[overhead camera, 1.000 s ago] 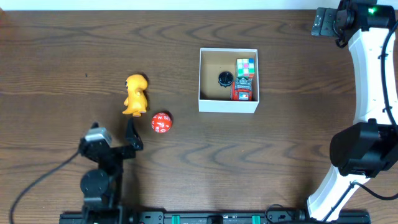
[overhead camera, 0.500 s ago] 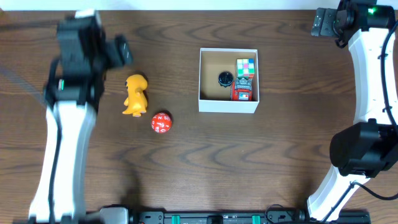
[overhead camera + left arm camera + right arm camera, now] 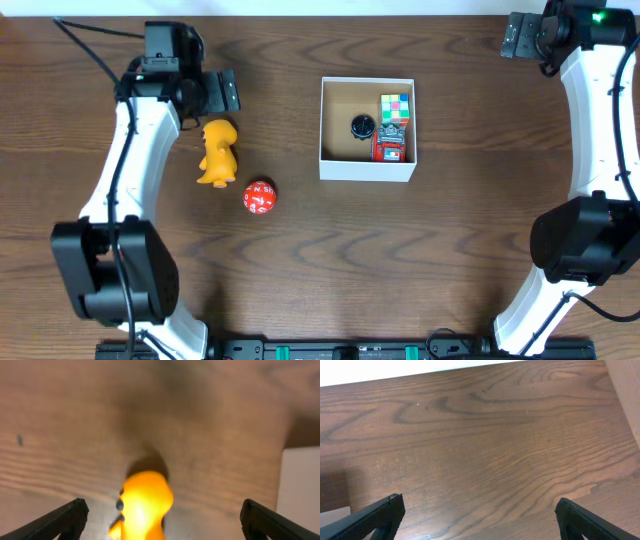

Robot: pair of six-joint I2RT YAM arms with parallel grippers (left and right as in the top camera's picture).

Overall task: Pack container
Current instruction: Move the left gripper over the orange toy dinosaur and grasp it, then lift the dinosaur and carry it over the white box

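Note:
The yellow dinosaur toy [image 3: 218,161] points lengthwise into the left gripper's open fingers, so the fingers should keep going down toward its neck [image 3: 220,146] until they are on both sides of it, and then close.
The container [image 3: 367,169] is a square white-walled box with a brown inside, right of centre. It holds a colour cube [image 3: 396,106], a black round thing [image 3: 361,126] and a red toy [image 3: 391,147]. A yellow dinosaur toy [image 3: 217,151] stands left of it, and a red ball [image 3: 259,197] lies below the toy. My left gripper [image 3: 228,92] is open above the dinosaur's head; the toy shows blurred between the fingers in the left wrist view [image 3: 143,507]. My right gripper [image 3: 512,37] is open and empty at the far right corner.
The container's white wall shows at the right edge of the left wrist view [image 3: 300,490]. The right wrist view shows bare wood and the table's far edge [image 3: 420,377]. The right arm's white links run down the table's right side [image 3: 600,130].
My left arm has swung from the front left of the table up to the back, and its gripper now hangs over the yellow dinosaur. The right arm and the toys have not moved.

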